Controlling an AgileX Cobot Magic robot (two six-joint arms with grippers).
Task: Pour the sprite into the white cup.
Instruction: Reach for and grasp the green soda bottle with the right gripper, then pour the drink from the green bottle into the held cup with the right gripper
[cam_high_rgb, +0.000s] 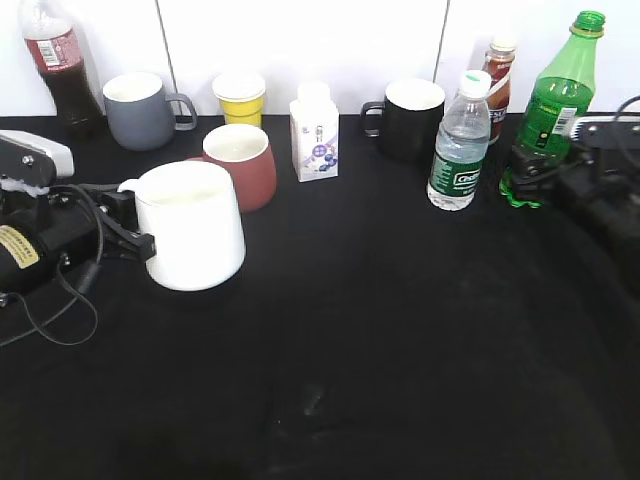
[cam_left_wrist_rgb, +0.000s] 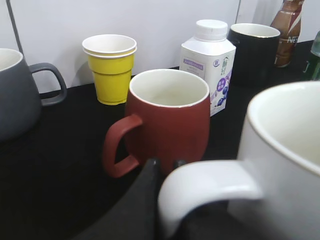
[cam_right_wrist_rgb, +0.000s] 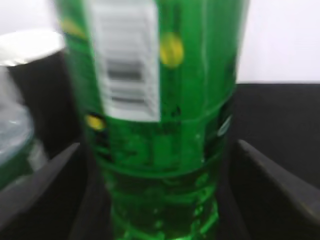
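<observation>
I expect the sprite (cam_high_rgb: 553, 110) to pour out clear when I tip it over the white cup, as the green ring at the bottle's top (cam_high_rgb: 588, 21) looks like an opening.
The sprite (cam_high_rgb: 555, 105), a tall green bottle with a green cap, stands at the back right, leaning slightly. It fills the right wrist view (cam_right_wrist_rgb: 160, 100), blurred, with its barcode patch facing the camera. My right gripper (cam_high_rgb: 542, 172) (cam_right_wrist_rgb: 157, 150) is open, with one finger on each side of the bottle's lower body and small gaps to it. The white cup (cam_high_rgb: 195, 225) (cam_left_wrist_rgb: 285, 160) is held up off the table at the front left and looks empty. My left gripper (cam_high_rgb: 125, 220) (cam_left_wrist_rgb: 165, 162) is shut on its loop handle.
A reddish-brown mug (cam_high_rgb: 245, 165) stands just behind the white cup. Along the back are a cola bottle (cam_high_rgb: 60, 65), a grey mug (cam_high_rgb: 140, 110), a yellow paper cup (cam_high_rgb: 240, 97), a white carton (cam_high_rgb: 314, 135), a black mug (cam_high_rgb: 413, 118), a water bottle (cam_high_rgb: 460, 145) and a brown bottle (cam_high_rgb: 498, 85).
</observation>
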